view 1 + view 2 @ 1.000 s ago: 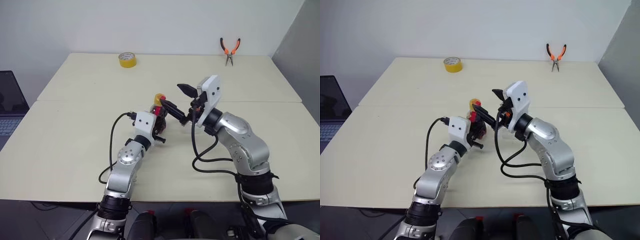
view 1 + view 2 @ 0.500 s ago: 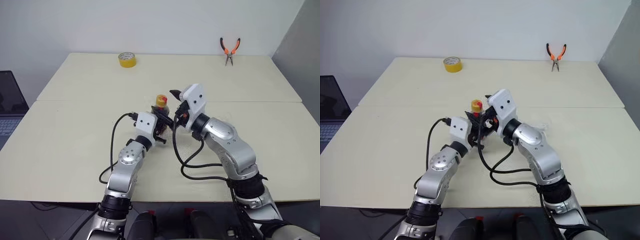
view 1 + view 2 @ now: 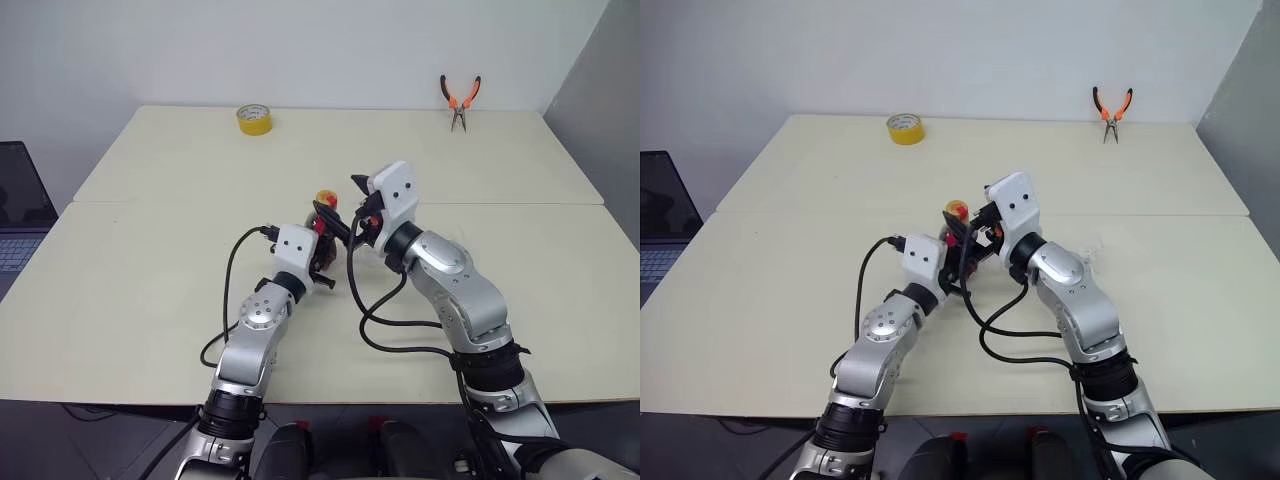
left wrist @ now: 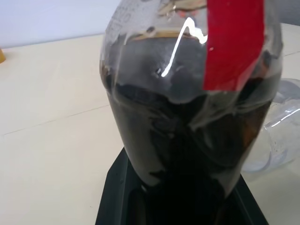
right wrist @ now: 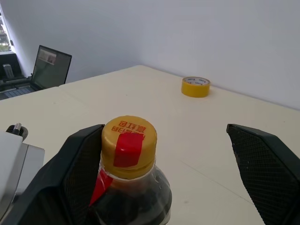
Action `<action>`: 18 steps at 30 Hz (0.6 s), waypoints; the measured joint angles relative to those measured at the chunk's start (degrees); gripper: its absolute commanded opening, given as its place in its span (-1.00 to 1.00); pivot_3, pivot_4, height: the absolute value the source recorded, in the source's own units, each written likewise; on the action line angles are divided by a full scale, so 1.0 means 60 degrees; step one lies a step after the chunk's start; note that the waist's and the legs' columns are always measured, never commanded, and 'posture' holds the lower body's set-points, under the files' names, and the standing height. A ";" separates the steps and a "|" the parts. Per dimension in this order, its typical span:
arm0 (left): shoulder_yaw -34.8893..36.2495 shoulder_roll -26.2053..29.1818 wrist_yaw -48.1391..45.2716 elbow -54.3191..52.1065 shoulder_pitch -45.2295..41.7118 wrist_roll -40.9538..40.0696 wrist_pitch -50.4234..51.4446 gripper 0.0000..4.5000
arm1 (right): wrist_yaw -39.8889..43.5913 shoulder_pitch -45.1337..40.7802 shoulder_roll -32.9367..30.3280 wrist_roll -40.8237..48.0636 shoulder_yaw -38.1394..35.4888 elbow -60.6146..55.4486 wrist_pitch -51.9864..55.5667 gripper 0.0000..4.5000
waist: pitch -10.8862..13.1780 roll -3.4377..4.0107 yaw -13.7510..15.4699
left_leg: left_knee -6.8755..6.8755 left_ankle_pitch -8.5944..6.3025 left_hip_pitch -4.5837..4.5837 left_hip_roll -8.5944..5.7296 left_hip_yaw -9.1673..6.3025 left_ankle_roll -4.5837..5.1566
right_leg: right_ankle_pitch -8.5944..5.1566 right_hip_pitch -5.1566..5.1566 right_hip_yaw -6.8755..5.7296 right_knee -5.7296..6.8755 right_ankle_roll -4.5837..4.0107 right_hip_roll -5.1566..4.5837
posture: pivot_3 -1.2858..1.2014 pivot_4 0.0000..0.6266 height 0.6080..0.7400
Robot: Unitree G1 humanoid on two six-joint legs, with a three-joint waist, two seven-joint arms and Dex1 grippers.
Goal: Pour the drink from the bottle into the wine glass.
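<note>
The yellow cap touches only the end of one finger of my right gripper, so I should reach further until the cap is well between both fingers and then close them on it.
The bottle, clear plastic with a yellow cap and a red strip, stands upright mid-table with my left gripper shut on its lower body. The drink, dark brown, fills the bottle almost to the shoulder. My right gripper is open at cap height. In the right wrist view one finger sits close beside the cap, while the other stands far off. A clear curved shape just past the bottle is the wine glass, mostly hidden behind my right arm in the head views.
A yellow tape roll lies at the far left of the table. Orange-handled pliers lie at the far right. A laptop sits beyond the table's left edge. A seam crosses the tabletop.
My right gripper has moved left and down from beside the bottle, so its open fingers now flank the cap. The left gripper and the bottle have stayed put.
</note>
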 measured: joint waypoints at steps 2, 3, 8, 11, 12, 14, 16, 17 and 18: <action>-0.0027 0.0000 -0.0001 0.0000 -0.0001 0.0000 0.0001 -0.71 | 0.0000 0.0014 -0.0006 0.0028 -0.0043 -0.0017 0.0037 0.96 | 0.0000 0.0000 0.0000 | 0.0000 0.0000 0.0000 0.0000 0.0000 0.0000 | 0.0000 0.0000 0.0000 0.0000 0.0000 0.0000 | 0.03 -0.52 1.00; -0.0029 0.0000 -0.0002 0.0000 -0.0002 0.0000 0.0001 -0.71 | 0.0000 0.0026 -0.0012 0.0053 -0.0060 -0.0038 0.0067 0.96 | 0.0000 0.0000 0.0000 | 0.0000 0.0000 0.0000 0.0000 0.0000 0.0000 | 0.0000 0.0000 0.0000 0.0000 0.0000 0.0000 | 0.03 -0.52 1.00; -0.0131 0.0002 -0.0066 0.0002 -0.0008 0.0000 0.0011 -0.71 | 0.0002 0.0343 -0.0217 0.0256 -0.0166 -0.0482 0.0231 0.96 | 0.0000 0.0000 0.0002 | 0.0001 0.0000 -0.0001 -0.0001 0.0001 0.0000 | 0.0000 0.0001 0.0002 -0.0001 0.0000 0.0000 | 0.03 -0.52 1.00; -0.0136 0.0003 -0.0108 0.0002 -0.0030 0.0000 0.0010 -0.71 | 0.0003 0.0539 -0.0381 0.0427 -0.0225 -0.0828 0.0389 0.96 | 0.0000 0.0000 -0.0003 | -0.0001 0.0000 0.0000 0.0001 0.0000 0.0000 | 0.0000 0.0000 0.0001 0.0000 0.0000 0.0002 | 0.03 -0.52 1.00; -0.0138 0.0000 -0.0119 0.0002 -0.0040 0.0000 0.0010 -0.71 | 0.0004 0.0585 -0.0417 0.0477 -0.0253 -0.0916 0.0427 0.96 | 0.0000 0.0000 -0.0006 | -0.0001 0.0000 0.0000 0.0002 0.0000 0.0000 | 0.0000 0.0000 0.0001 0.0000 0.0000 0.0003 | 0.03 -0.52 1.00; -0.0135 0.0004 -0.0121 0.0002 -0.0079 0.0000 0.0011 -0.71 | 0.0006 0.0659 -0.0503 0.0645 -0.0321 -0.1075 0.0519 0.96 | 0.0000 0.0000 -0.0004 | 0.0000 0.0000 0.0000 0.0001 0.0000 0.0000 | 0.0000 0.0001 0.0001 0.0000 0.0000 0.0002 | 0.03 -0.52 1.00; -0.0090 0.0006 -0.0084 0.0002 -0.0128 -0.0002 0.0010 -0.71 | 0.0005 0.0714 -0.0580 0.0736 -0.0438 -0.1211 0.0595 0.96 | 0.0000 0.0000 -0.0003 | 0.0000 0.0000 -0.0001 0.0001 0.0000 0.0001 | 0.0000 0.0001 0.0001 -0.0001 0.0000 0.0002 | 0.03 -0.52 1.00; -0.0011 0.0007 -0.0047 0.0001 -0.0135 -0.0008 0.0008 -0.71 | -0.0034 0.0737 -0.0638 0.0732 -0.0572 -0.1223 0.0603 0.96 | 0.0000 0.0000 -0.0003 | 0.0000 0.0000 0.0000 0.0001 0.0000 0.0001 | 0.0000 0.0002 0.0001 -0.0001 0.0000 0.0002 | 0.03 -0.52 1.00; 0.0071 0.0036 -0.0009 0.0001 -0.0132 -0.0008 0.0007 -0.71 | -0.0121 0.0782 -0.0766 0.0726 -0.0814 -0.1223 0.0618 0.96 | 0.0000 0.0000 0.0005 | 0.0001 0.0000 -0.0001 0.0000 0.0000 0.0000 | 0.0000 0.0003 0.0000 -0.0001 0.0000 0.0002 | 0.03 -0.52 1.00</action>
